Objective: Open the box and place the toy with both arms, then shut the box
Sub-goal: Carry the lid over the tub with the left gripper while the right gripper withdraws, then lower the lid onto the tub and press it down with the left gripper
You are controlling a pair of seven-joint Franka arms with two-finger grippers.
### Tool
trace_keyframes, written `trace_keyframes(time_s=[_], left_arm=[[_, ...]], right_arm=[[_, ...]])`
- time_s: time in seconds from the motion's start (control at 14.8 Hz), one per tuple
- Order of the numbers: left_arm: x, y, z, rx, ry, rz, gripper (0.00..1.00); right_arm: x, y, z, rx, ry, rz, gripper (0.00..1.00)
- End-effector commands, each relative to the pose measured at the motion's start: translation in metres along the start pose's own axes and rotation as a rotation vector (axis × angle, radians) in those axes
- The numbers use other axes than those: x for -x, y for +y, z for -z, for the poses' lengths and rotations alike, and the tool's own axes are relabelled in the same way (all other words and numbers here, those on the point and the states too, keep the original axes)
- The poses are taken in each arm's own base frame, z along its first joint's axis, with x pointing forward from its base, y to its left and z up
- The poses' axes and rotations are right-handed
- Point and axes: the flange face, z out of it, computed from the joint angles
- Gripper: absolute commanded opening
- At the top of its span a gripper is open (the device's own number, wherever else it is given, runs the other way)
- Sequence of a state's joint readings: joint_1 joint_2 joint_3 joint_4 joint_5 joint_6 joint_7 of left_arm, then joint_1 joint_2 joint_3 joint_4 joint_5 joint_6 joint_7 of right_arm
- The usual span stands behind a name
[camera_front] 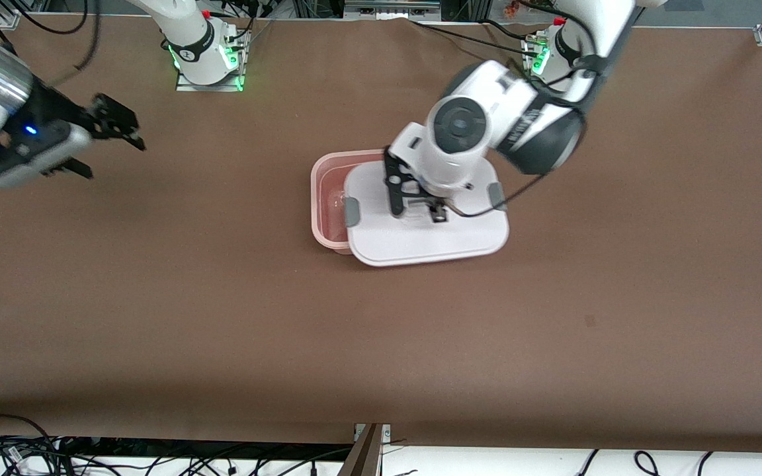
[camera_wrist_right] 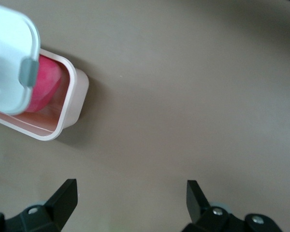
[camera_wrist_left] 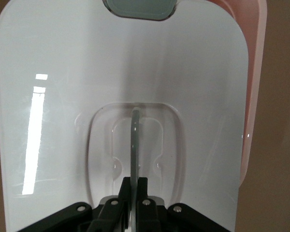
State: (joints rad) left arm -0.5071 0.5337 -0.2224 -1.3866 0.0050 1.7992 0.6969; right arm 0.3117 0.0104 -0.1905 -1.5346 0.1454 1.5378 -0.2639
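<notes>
My left gripper should move the lid over the tub's uncovered end [camera_front: 328, 199] before lowering it, because the white lid hangs [camera_front: 485, 231] past the tub toward my left arm.
The box's pale pink tub [camera_front: 318, 198] stands mid-table with the hot-pink toy [camera_wrist_right: 46, 84] inside it. The white lid [camera_front: 421, 241] hangs over the tub, shifted toward the left arm's end, so a strip of the tub stays uncovered. My left gripper [camera_front: 419, 211] is shut on the lid's clear centre handle [camera_wrist_left: 135, 140], which is pinched between the jaws [camera_wrist_left: 135, 181]. My right gripper [camera_front: 113, 157] hovers over bare table toward the right arm's end, well apart from the box. It is open, with nothing between its fingers [camera_wrist_right: 132, 191].
Grey clips [camera_front: 352, 211] sit on the lid's two short sides. Brown table [camera_front: 381, 344] spreads on all sides of the box. Cables lie along the table's edge nearest the front camera.
</notes>
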Motion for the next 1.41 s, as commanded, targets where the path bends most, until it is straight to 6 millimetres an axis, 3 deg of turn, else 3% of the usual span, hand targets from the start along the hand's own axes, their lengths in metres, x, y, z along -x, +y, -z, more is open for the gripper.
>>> trace_keyframes(time_s=[0.0,0.2,0.34,0.54,1.08,1.35], left_arm=[[-0.047,0.03,-0.015,-0.007,0.006,0.033,0.0],[-0.078,0.062,-0.025,-0.013,-0.003,0.064,0.0],[-0.08,0.064,-0.026,-0.031,-0.015,0.053,0.0],[-0.073,0.054,-0.028,-0.04,-0.025,0.049,0.0],[-0.073,0.037,-0.059,-0.08,-0.04,0.011,0.0],[-0.067,0.032,-0.057,-0.075,-0.051,0.015,0.0]], right_arm=[[0.025,0.0,0.0,0.026,-0.026,-0.111,1.0],[0.026,0.005,0.002,0.071,-0.031,-0.12,1.0],[0.026,0.009,0.002,0.094,-0.04,-0.118,1.0],[0.025,0.012,0.0,0.097,-0.046,-0.122,1.0],[0.019,0.028,-0.01,0.094,-0.059,-0.136,1.0],[0.013,0.027,-0.017,0.146,-0.085,-0.042,1.0]])
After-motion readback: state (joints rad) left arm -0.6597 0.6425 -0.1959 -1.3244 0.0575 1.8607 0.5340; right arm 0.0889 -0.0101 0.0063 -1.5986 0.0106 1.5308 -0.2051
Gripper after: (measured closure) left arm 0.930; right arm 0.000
